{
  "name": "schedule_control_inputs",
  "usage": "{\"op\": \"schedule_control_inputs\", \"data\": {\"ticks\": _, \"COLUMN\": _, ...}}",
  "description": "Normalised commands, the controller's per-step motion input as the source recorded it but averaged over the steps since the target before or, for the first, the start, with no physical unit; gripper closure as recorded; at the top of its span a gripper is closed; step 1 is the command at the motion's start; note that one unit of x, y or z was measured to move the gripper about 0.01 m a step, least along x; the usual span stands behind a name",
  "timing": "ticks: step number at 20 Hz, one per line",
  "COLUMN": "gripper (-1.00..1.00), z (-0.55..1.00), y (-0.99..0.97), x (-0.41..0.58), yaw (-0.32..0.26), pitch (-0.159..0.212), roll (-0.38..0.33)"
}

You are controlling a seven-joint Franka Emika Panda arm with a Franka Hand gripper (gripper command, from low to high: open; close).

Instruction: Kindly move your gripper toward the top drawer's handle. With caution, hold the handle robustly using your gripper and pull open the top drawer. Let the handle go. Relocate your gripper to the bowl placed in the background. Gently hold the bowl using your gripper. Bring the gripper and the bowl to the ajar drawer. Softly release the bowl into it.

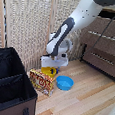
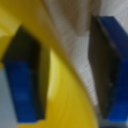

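The light-blue bowl (image 1: 64,83) stands apart in front. The yellow bowl (image 1: 48,70) will come up by itself when I lift it, and the light-blue bowl will stay where it is.
The yellow bowl (image 1: 49,71) sits on the wooden floor behind a red and yellow box. My gripper (image 1: 53,66) is down at its rim. In the wrist view the bowl (image 2: 55,100) fills the left part, and its rim runs between my two blue fingers (image 2: 22,82). The gripper (image 2: 65,75) is open, with bare floor showing between the rim and the right finger. The dresser stands at the exterior view's right. Its top drawer (image 1: 110,29) bears a silver handle (image 1: 102,35). I cannot tell whether that drawer is open.
A light-blue bowl (image 1: 64,83) lies just in front of the yellow one. The red and yellow box (image 1: 42,81) stands beside it. A black bin (image 1: 8,84) fills the exterior view's left. A lower drawer front (image 1: 103,60) juts out from the dresser.
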Motion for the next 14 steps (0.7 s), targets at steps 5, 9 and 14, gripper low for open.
{"op": "schedule_control_inputs", "data": {"ticks": 5, "gripper": 1.0, "z": 0.3, "y": 0.05, "x": -0.035, "yaw": -0.086, "pitch": -0.174, "roll": 0.012}}
{"op": "schedule_control_inputs", "data": {"ticks": 9, "gripper": 1.0, "z": 0.73, "y": 0.0, "x": 0.081, "yaw": -0.11, "pitch": -0.09, "roll": 0.072}}
{"op": "schedule_control_inputs", "data": {"ticks": 14, "gripper": 1.0, "z": 0.99, "y": 0.0, "x": 0.069, "yaw": -0.119, "pitch": -0.006, "roll": 0.023}}
